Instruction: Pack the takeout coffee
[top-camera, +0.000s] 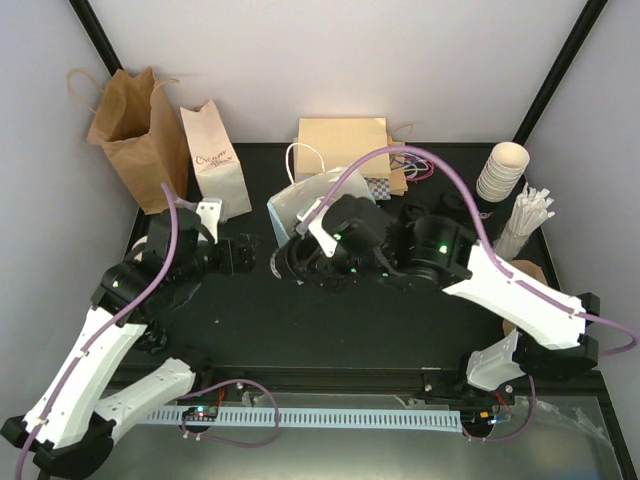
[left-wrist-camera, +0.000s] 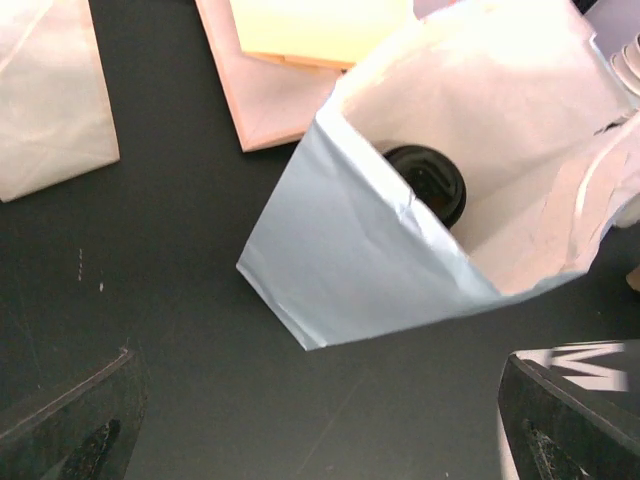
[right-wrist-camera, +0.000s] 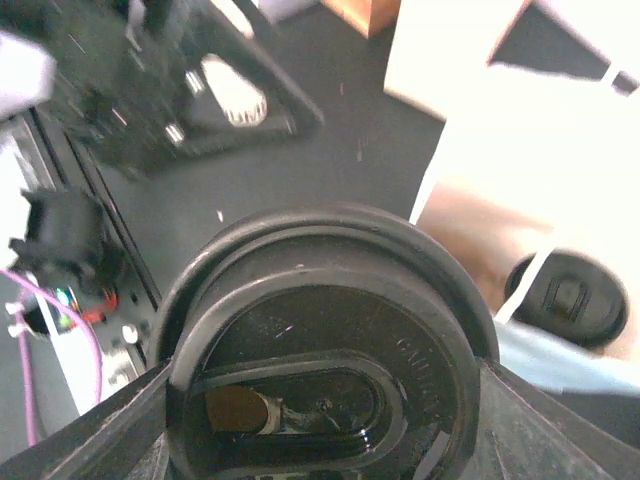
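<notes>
The way to the paper bag is clear and my left gripper's fingers are open, so my left gripper should carry on going toward the bag's rim (top-camera: 288, 188) next to the handle and close there.
In the right wrist view the takeout coffee (right-wrist-camera: 320, 370) fills the frame, its round black lid facing the camera. My right gripper (right-wrist-camera: 325, 425) is shut on it, one finger at each side of the lid. From above, that cup (top-camera: 290, 262) hangs just in front of the mouth of a pale blue-white paper bag (top-camera: 296, 200) standing open on the black table. A second black-lidded cup (left-wrist-camera: 430, 183) sits inside the bag (left-wrist-camera: 350, 260) and also shows as a lidded cup (right-wrist-camera: 568, 297) in the right wrist view. My left gripper (top-camera: 240, 255) stands open and empty (left-wrist-camera: 320, 430), left of the bag.
A brown paper bag (top-camera: 130, 125) and a white printed bag (top-camera: 215, 160) stand at the back left. A tan bag (top-camera: 342, 145) lies flat behind the open one. Stacked bare cups (top-camera: 502, 170) and white stirrers (top-camera: 525, 220) are at the back right.
</notes>
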